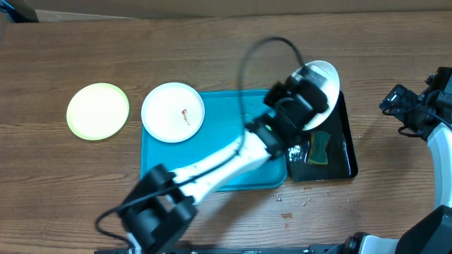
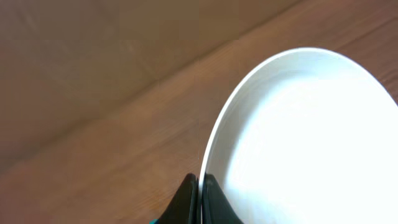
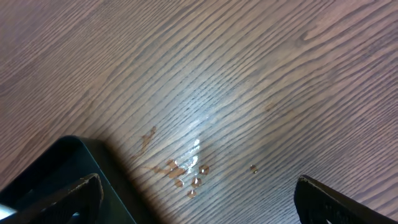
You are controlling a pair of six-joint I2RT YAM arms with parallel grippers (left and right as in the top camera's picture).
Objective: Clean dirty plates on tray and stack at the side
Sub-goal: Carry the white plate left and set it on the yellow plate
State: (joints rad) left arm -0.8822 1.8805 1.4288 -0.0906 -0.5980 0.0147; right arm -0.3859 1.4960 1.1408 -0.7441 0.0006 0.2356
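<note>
The plain white plate [image 1: 328,83] is held by its rim in my left gripper, and the pale green-rimmed plate [image 1: 97,111] lies clear. I should go on carrying until the plates stack.
My left gripper [image 1: 313,90] is shut on the rim of a plain white plate [image 1: 325,76] and holds it tilted above the far end of the black tray. In the left wrist view the jaws [image 2: 200,198] pinch the plate's edge [image 2: 311,143]. A second white plate [image 1: 173,111] with a brown-red smear lies at the far left corner of the turquoise tray [image 1: 226,123]. A pale green-rimmed plate [image 1: 97,111] lies on the table left of the tray. My right gripper [image 1: 401,106] is open and empty at the far right, over bare table [image 3: 199,199].
A narrow black tray [image 1: 343,152] right of the turquoise one holds a dark green sponge [image 1: 319,148]; its corner shows in the right wrist view [image 3: 62,165]. Water droplets [image 3: 186,171] lie on the wood beside it. My left arm crosses the turquoise tray.
</note>
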